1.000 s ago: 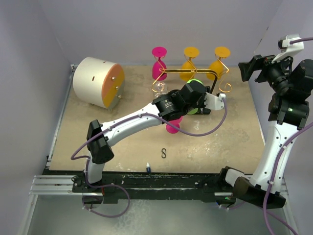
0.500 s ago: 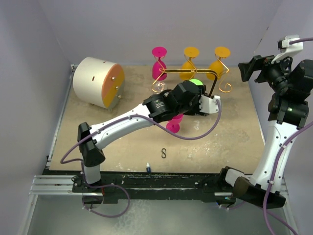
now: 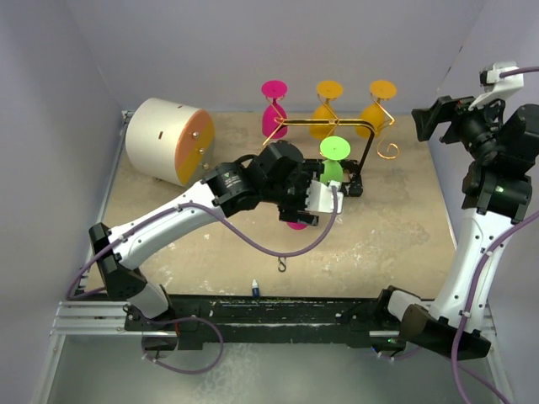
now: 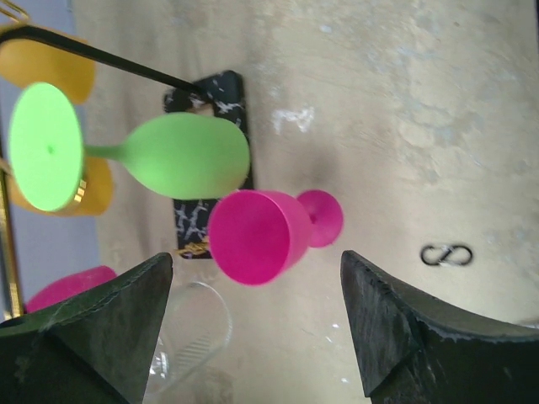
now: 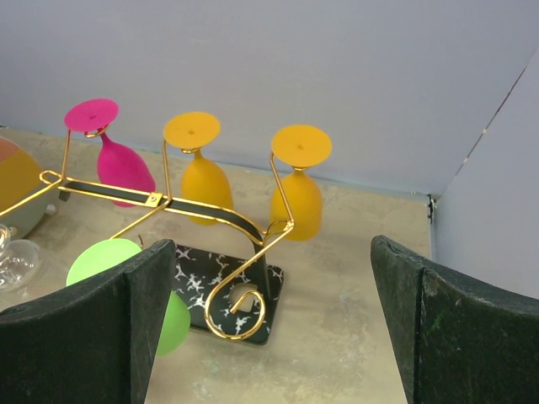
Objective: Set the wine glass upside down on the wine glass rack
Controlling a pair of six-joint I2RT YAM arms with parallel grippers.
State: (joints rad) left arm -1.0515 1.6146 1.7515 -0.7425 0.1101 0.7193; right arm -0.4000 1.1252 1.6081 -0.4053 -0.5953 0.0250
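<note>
The pink glass's rim (image 4: 251, 237) points toward my left gripper's open fingers and the glass's foot points away, so I should keep going down until the fingers are around the bowl's side (image 4: 293, 225), then close them.
The wine glass rack (image 3: 330, 126) is a gold wire frame on a black marbled base (image 3: 354, 188) at the back of the table. A green wine glass (image 3: 333, 151) hangs upside down from its near side, foot up; it also shows in the left wrist view (image 4: 181, 156) and the right wrist view (image 5: 109, 261). A pink glass (image 3: 274, 91) and two orange glasses (image 3: 328, 91) hang on the far side. My left gripper (image 3: 318, 200) is open and empty, just near-left of the green glass. Another pink glass (image 4: 261, 234) sits on the table beyond its fingers. My right gripper (image 3: 434, 118) is open, raised at the right.
A clear glass (image 4: 189, 328) sits on the table left of the rack base. A white drum with an orange face (image 3: 168, 139) lies at the back left. A small S-shaped clip (image 3: 283, 264) and a small white piece (image 3: 254, 288) lie near the front edge. Walls enclose the table.
My left gripper has let go of the green glass, which now hangs on the rack, and has drawn back to the left and nearer. The right arm has not moved.
</note>
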